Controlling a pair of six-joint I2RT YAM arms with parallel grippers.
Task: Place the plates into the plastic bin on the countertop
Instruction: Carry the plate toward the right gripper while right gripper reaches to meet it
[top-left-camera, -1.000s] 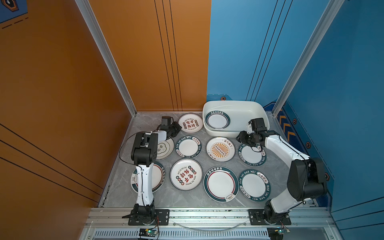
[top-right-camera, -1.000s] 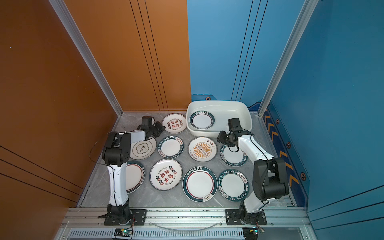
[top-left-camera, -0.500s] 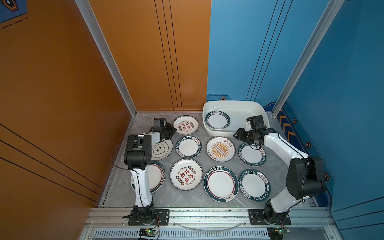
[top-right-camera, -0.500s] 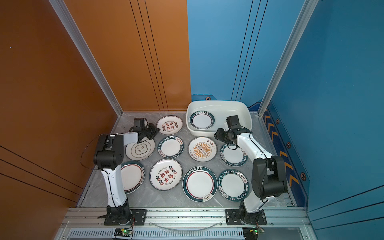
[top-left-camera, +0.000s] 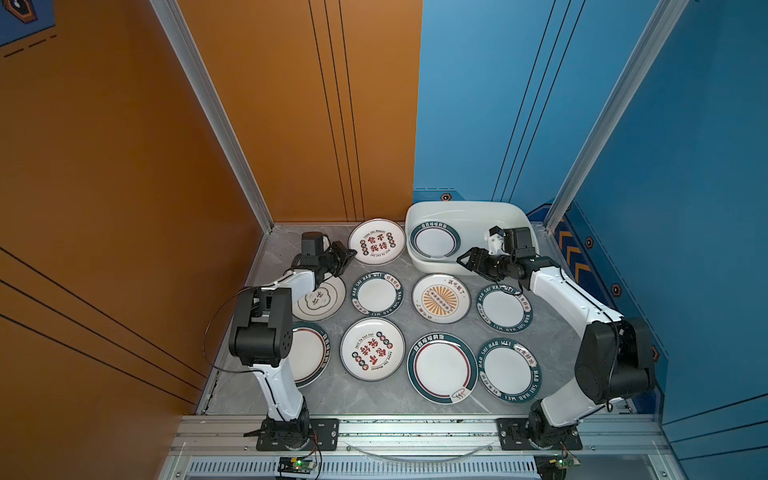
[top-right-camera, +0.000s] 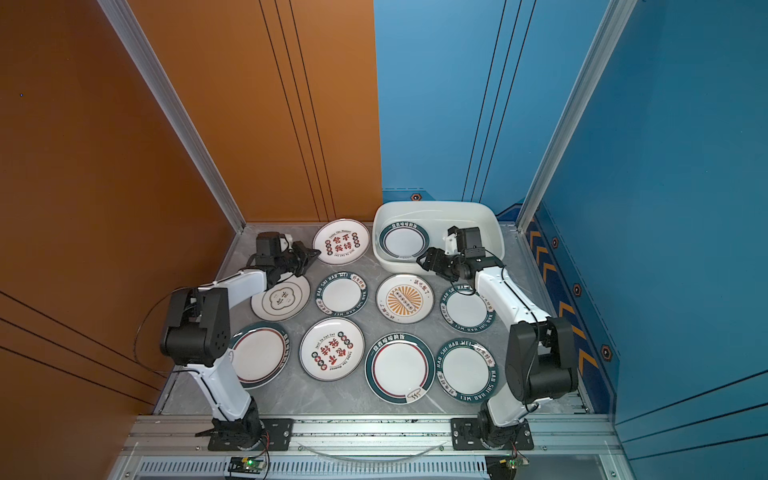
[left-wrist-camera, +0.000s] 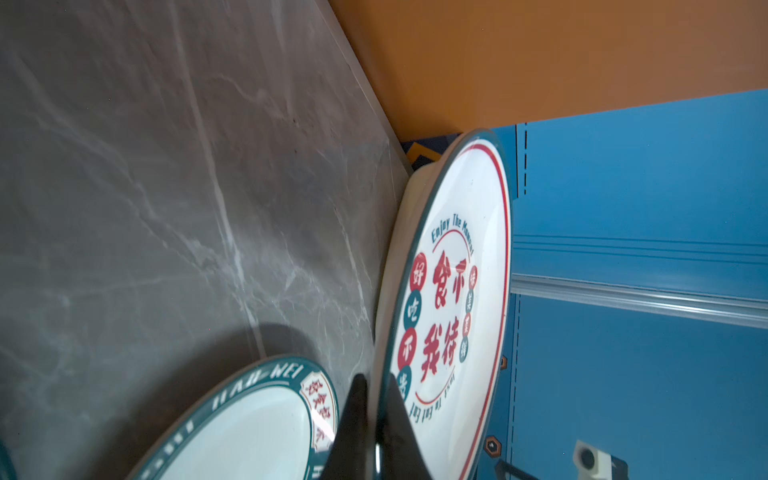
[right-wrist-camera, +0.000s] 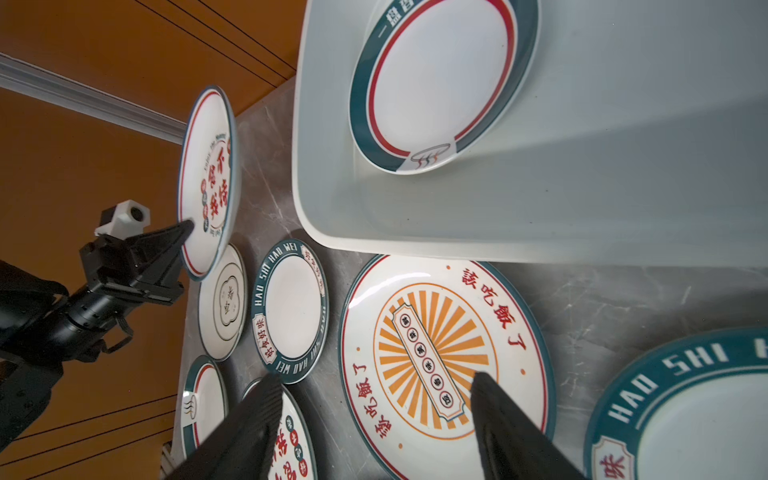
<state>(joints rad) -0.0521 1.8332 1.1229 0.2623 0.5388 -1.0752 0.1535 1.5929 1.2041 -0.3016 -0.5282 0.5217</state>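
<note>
My gripper will lower the red-character plate (top-left-camera: 377, 241) into the bin, and this plate should fit over the green-rimmed plate (top-left-camera: 434, 239) and hide it. The green-rimmed plate lies face up and is just as wide.
The plastic bin (top-left-camera: 469, 204) (top-right-camera: 436, 203) (right-wrist-camera: 540, 208) stands at the back right of the countertop (top-left-camera: 332, 399) and holds one green-rimmed plate (top-left-camera: 434, 241) (top-right-camera: 403, 241) (right-wrist-camera: 440, 79). My left gripper (top-left-camera: 351, 254) (top-right-camera: 314, 253) (left-wrist-camera: 374, 399) is shut on the near rim of a red-character plate (top-left-camera: 376, 242) (top-right-camera: 340, 242) (left-wrist-camera: 457, 291) (right-wrist-camera: 208, 174), which is tilted up off the counter left of the bin. My right gripper (top-left-camera: 463, 262) (top-right-camera: 422, 258) (right-wrist-camera: 374, 378) hangs open and empty by the bin's front wall, above the orange sunburst plate (top-left-camera: 440, 298) (top-right-camera: 404, 298) (right-wrist-camera: 436, 353).
Several more plates lie flat in two rows on the countertop, among them a HAO SHI HAO WEI plate (top-left-camera: 377, 294) and a second red-character plate (top-left-camera: 372, 349). Orange and blue walls close in the back and sides. An aluminium rail (top-left-camera: 415, 428) runs along the front.
The left arm has swung its elbow left and nearer while keeping its hold on the red-character plate. The right gripper has spread its fingers wider and drifted a little left along the bin's front.
</note>
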